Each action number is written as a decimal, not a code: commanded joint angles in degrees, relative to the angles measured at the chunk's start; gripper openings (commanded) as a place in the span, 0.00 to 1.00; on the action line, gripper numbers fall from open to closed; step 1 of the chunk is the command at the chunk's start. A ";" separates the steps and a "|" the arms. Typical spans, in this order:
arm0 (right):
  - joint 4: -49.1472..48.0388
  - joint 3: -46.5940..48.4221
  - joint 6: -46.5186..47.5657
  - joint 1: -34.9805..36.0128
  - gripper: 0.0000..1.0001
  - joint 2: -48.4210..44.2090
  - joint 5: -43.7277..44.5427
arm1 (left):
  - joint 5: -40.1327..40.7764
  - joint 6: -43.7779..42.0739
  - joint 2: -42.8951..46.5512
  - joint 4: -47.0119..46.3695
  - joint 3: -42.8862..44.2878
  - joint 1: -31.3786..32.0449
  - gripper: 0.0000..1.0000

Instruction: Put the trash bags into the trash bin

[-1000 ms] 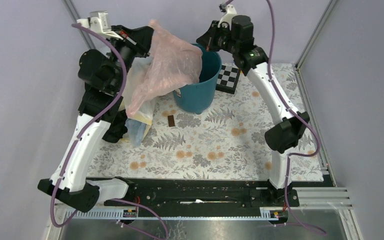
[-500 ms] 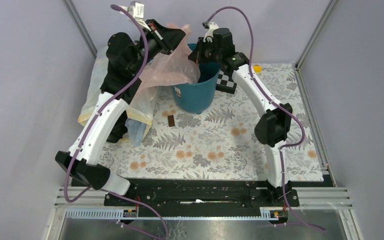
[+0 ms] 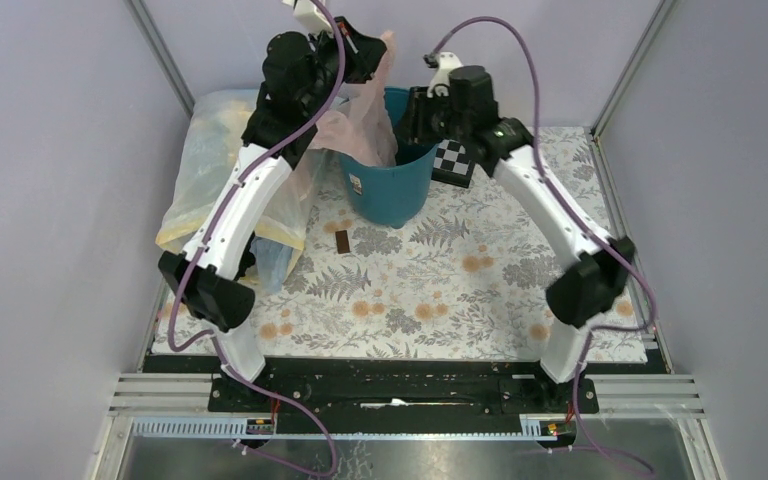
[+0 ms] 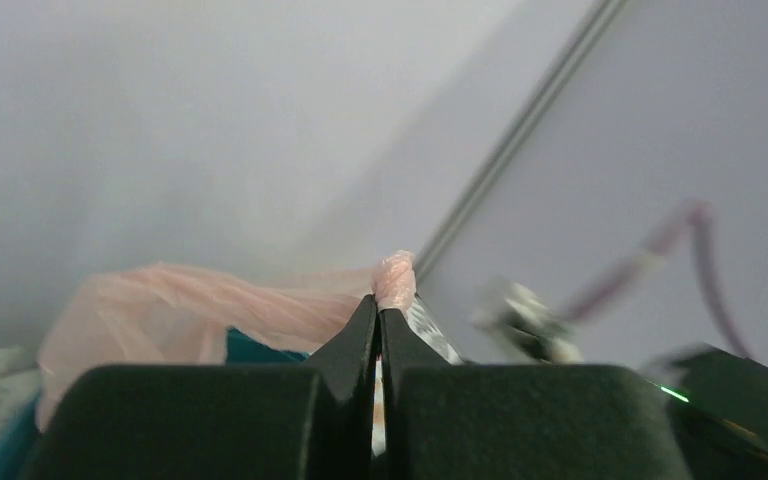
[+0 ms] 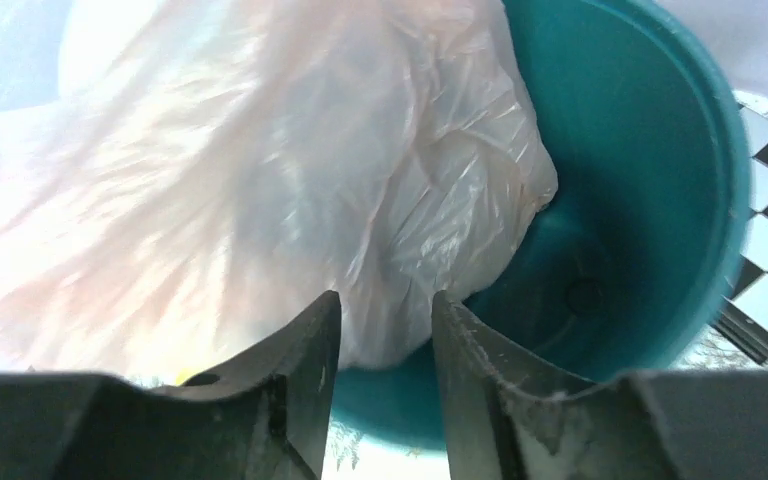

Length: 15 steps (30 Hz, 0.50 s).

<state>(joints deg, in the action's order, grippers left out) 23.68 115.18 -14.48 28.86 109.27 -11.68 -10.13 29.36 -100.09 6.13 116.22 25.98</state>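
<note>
The pink bag hangs bunched (image 3: pixel 371 112) and its loose edge is outside the bin, so the robot's left gripper should pull back while the right gripper spreads that edge (image 3: pixel 329 132) across.
The teal trash bin (image 3: pixel 392 185) stands at the back middle of the table. My left gripper (image 3: pixel 370 45) is shut on the top of a pink translucent trash bag (image 3: pixel 360 120) and holds it high over the bin's left rim; the bag's lower end hangs into the bin (image 5: pixel 650 190). In the left wrist view the pinched pink knot (image 4: pixel 395 282) shows above the closed fingertips. My right gripper (image 5: pixel 385 330) is open just above the bin's near rim, with the pink bag (image 5: pixel 290 180) ahead of its fingers. Its fingertips are hidden in the top view.
Several other bags, pale yellow (image 3: pixel 210 160) and blue (image 3: pixel 272 262), lie piled at the left of the table. A checkerboard tile (image 3: pixel 456 160) sits right of the bin. A small dark brown piece (image 3: pixel 343 241) lies on the floral cloth in front of the bin.
My left gripper has swung right and back, carrying the pink bag from left of the bin to over its rim. My right arm has shifted slightly right near the bin.
</note>
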 commanded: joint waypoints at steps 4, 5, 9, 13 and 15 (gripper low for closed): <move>-12.76 -15.86 -6.15 1.26 0.64 -16.24 -3.01 | 8.82 -6.42 -2.05 2.69 10.51 -0.05 0.00; -13.70 -16.68 -7.34 1.89 0.67 -16.88 -2.88 | 9.00 -6.35 -1.62 2.48 10.21 -0.05 0.00; -18.22 -19.23 -10.42 4.92 0.81 -18.80 -1.92 | 9.95 -6.16 0.91 1.12 8.32 -0.05 0.00; -19.22 -17.60 -9.73 9.32 0.90 -18.92 -1.28 | 11.77 -6.07 3.77 -0.68 5.72 -0.06 0.00; -18.58 -16.49 -10.24 11.66 0.91 -18.60 1.09 | 12.00 -6.16 4.54 -1.02 5.16 -0.05 0.00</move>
<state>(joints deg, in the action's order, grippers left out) 9.43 96.14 -23.35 36.25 91.18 -12.91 -0.49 24.12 -100.44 9.37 121.97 25.98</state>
